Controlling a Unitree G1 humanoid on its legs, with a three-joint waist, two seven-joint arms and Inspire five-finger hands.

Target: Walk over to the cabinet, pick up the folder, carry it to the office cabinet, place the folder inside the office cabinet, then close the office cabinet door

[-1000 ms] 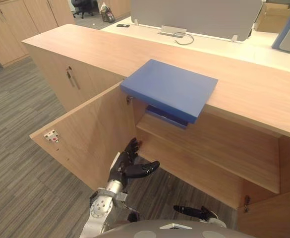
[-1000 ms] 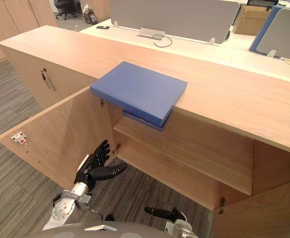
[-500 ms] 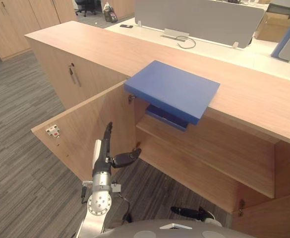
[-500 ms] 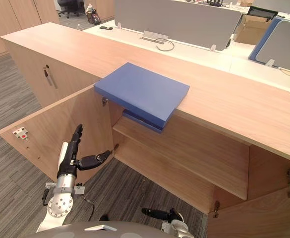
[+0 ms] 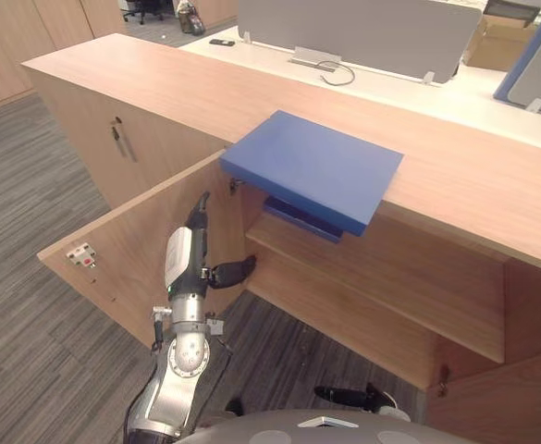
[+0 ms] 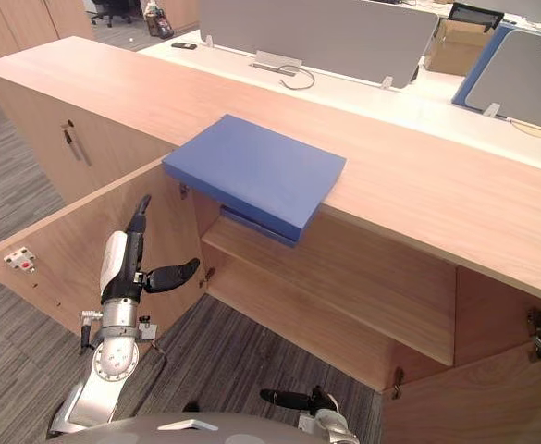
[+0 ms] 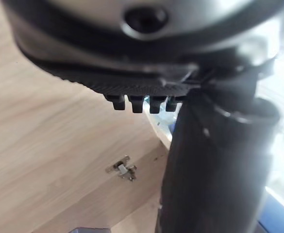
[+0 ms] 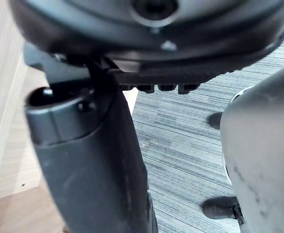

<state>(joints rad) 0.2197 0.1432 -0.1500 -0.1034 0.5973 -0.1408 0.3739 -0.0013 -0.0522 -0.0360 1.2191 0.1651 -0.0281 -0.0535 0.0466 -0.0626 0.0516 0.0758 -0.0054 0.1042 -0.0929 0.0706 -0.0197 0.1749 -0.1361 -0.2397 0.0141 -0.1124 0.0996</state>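
Note:
My gripper will lift and carry the blue folder (image 5: 312,166), and the folder will stay stiff and flat, because the overhanging front corner (image 5: 356,225) sticks out straight and level.
The blue folder (image 5: 312,166) lies flat on the wooden cabinet top (image 5: 141,83), its front corner hanging over the edge above the open compartment. A second blue item (image 5: 298,217) sits just under it at the shelf's (image 5: 381,287) left end. My left hand (image 5: 192,248) is raised in front of the open left door (image 5: 122,250), open, with straight fingers pointing up and the thumb out toward the compartment, the fingertips just left of the folder and nearly at its height. My right hand (image 5: 353,398) hangs low beside my body, open and holding nothing. The left wrist view shows a door hinge (image 7: 122,169) past the thumb (image 7: 214,170).
The right door (image 6: 492,388) also stands open at the lower right. A closed door with a handle (image 5: 119,139) is to the left. Behind the cabinet are a desk with grey dividers (image 5: 362,32), a cable and a cardboard box (image 6: 450,46). Grey carpet (image 5: 30,203) covers the floor.
My left hand has risen along the open left door and has turned so that its fingers point upward. The camera has shifted a little. The folder has not moved.

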